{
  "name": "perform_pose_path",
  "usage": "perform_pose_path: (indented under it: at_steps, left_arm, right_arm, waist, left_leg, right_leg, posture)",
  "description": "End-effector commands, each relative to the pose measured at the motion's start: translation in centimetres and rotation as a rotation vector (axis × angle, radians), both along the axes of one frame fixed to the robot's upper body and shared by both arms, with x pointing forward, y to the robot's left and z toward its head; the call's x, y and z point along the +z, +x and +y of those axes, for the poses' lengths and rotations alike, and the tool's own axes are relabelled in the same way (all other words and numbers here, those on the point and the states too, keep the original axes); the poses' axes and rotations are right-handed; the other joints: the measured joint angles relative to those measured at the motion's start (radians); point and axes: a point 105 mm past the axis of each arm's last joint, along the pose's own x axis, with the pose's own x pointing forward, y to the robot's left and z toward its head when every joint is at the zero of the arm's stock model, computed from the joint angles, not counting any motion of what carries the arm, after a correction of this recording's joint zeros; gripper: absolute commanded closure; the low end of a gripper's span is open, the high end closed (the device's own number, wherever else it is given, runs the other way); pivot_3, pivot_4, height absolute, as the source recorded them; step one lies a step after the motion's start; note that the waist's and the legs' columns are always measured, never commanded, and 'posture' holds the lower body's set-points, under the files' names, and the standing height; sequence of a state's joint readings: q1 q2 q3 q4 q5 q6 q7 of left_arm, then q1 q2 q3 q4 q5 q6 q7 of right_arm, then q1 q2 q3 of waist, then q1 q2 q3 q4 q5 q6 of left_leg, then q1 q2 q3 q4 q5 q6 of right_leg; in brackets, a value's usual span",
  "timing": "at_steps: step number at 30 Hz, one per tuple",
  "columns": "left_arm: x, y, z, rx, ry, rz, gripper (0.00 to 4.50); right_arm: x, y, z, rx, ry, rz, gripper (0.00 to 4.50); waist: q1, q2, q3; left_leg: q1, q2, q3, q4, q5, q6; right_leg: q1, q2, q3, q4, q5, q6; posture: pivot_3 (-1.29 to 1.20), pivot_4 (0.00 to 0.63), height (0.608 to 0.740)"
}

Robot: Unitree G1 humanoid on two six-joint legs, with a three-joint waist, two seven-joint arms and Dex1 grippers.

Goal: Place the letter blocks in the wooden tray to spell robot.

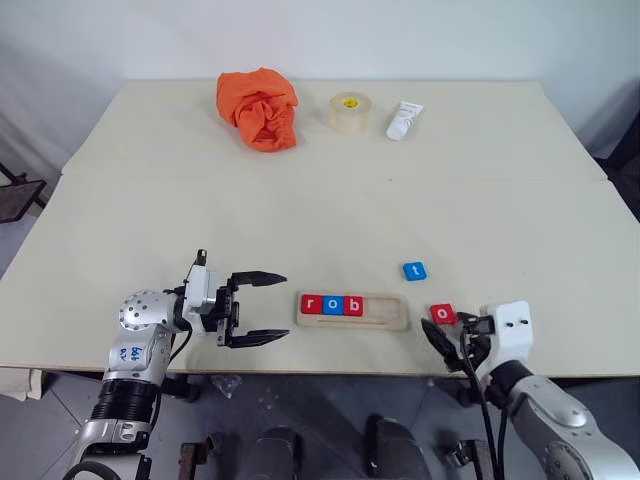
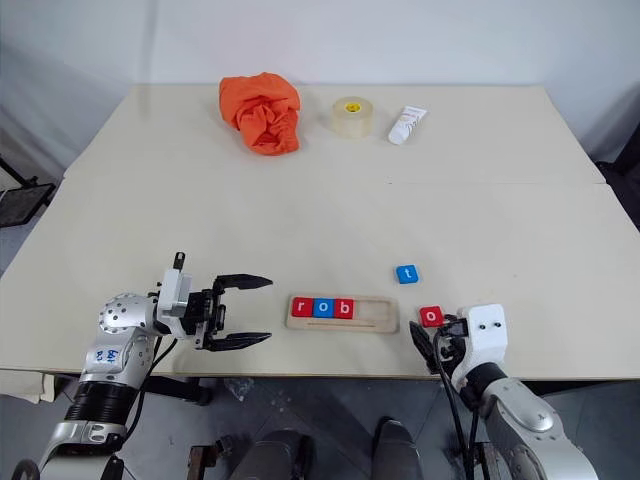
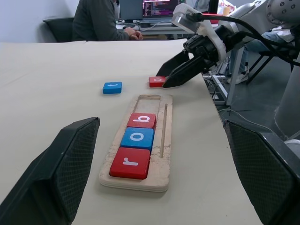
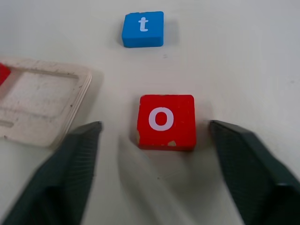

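I should turn and take the red o block's near and far sides, as the red o block must meet (image 4: 139, 123) the b block at my right gripper's finger.
The wooden tray (image 1: 385, 318) lies near the table's front edge. Its left half holds a red r block (image 1: 311, 304), a blue o block (image 1: 332, 305) and a red b block (image 1: 353, 306); the right half is bare. A blue t block (image 1: 414, 271) lies flat on the table beyond the tray's right end. A red o block (image 4: 166, 121) lies flat just right of the tray. My right gripper (image 1: 447, 338) is open just in front of this block, its fingers (image 4: 70, 173) wide on either side and not touching it. My left gripper (image 1: 262, 308) is open, left of the tray and pointing at it.
At the far side of the table sit a crumpled orange cloth (image 1: 259, 108), a roll of tape (image 1: 348, 111) and a white tube (image 1: 404, 120). The table's front edge (image 1: 300, 368) runs just below the tray. A person (image 3: 101, 21) sits at a desk in the background.
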State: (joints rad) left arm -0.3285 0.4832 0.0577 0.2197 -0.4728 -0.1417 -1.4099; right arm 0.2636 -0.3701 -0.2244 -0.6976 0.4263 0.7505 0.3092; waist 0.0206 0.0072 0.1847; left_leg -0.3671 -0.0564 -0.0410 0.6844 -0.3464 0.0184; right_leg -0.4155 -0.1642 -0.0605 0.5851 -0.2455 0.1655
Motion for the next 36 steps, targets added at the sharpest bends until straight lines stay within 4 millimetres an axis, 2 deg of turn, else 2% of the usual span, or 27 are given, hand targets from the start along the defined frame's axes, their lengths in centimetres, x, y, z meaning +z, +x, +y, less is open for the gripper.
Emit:
perform_pose_path:
  at_steps: [1,3,7,13,16,20,24,32,36]
  left_arm:
    - [0.4,0.1,0.1,0.003,-0.014,-0.012,0.00]
    - [0.4,0.1,0.1,0.003,-0.015,-0.012,0.00]
    - [0.2,0.1,0.0,0.007,-0.021,-0.012,0.00]
    - [0.1,-0.1,-0.1,0.016,-0.028,-0.011,0.00]
    - [0.0,-0.4,-0.1,0.023,-0.029,-0.010,0.00]
    - [-0.1,-0.8,-0.1,0.037,-0.033,-0.008,0.00]
    - [-0.4,-1.6,0.2,0.064,-0.034,-0.002,0.00]
    - [-0.4,-2.2,0.3,0.092,-0.035,-0.001,0.00]
    - [-0.4,-2.3,0.2,0.095,-0.037,0.000,0.00]
  right_arm:
    - [1.1,-0.2,-0.4,0.110,-0.063,-0.048,0.05]
    - [1.2,-0.2,-0.6,0.154,-0.101,-0.063,0.05]
    - [1.3,0.2,-3.2,0.408,-0.307,-0.050,0.05]
    - [3.2,2.9,-5.2,0.614,-0.423,-0.060,0.05]
    - [3.9,4.4,-5.1,0.765,-0.505,-0.039,0.05]
    - [3.8,4.9,-5.1,0.878,-0.548,-0.004,0.05]
    - [4.0,5.3,-3.6,0.999,-0.531,-0.015,0.05]
    - [3.0,5.6,-2.3,1.076,-0.544,0.001,0.05]
    - [2.0,5.5,-2.8,1.077,-0.568,0.044,0.93]
  waist:
    - [0.000,0.000,0.000]
    - [0.001,0.000,0.000]
    - [0.000,0.000,0.000]
    - [-0.011,-0.001,0.001]
    - [-0.019,-0.001,0.001]
    - [-0.020,-0.001,0.001]
    - [-0.019,-0.001,0.001]
    - [-0.017,-0.001,0.001]
    - [-0.018,-0.001,0.001]
  left_leg:
    - [0.000,0.000,0.000,0.000,0.000,0.000]
    - [0.000,0.000,0.000,0.000,0.000,0.000]
    - [0.000,0.000,0.001,0.000,0.000,0.001]
    - [0.003,0.002,0.003,0.000,0.000,0.001]
    - [0.003,0.002,0.002,0.000,0.001,0.000]
    - [0.002,0.002,0.001,0.000,0.001,0.000]
    - [-0.001,0.001,-0.001,0.000,0.000,0.000]
    - [-0.001,0.001,-0.001,0.000,0.000,-0.001]
    - [-0.001,0.001,-0.001,0.000,0.000,-0.001]
  right_leg:
    - [0.000,0.000,0.000,0.000,0.000,0.000]
    - [0.000,0.000,0.000,0.000,0.000,0.000]
    - [0.001,0.000,0.000,-0.001,0.000,0.000]
    - [0.003,0.001,0.000,-0.002,0.000,0.001]
    - [0.003,0.001,0.000,-0.002,0.001,0.001]
    - [0.003,0.000,-0.001,-0.002,0.001,0.001]
    - [0.002,-0.001,-0.002,-0.004,0.000,0.001]
    - [0.002,-0.001,-0.002,-0.005,0.001,0.001]
    - [0.002,-0.001,-0.002,-0.005,0.001,0.001]
  posture:
    - [0.00,0.150,0.740]
    - [0.00,0.150,0.740]
    - [0.00,0.150,0.740]
    - [0.00,0.150,0.740]
    - [0.00,0.150,0.740]
    - [0.00,0.150,0.740]
    - [0.00,0.150,0.740]
    - [0.00,0.150,0.740]
    - [0.00,0.150,0.740]
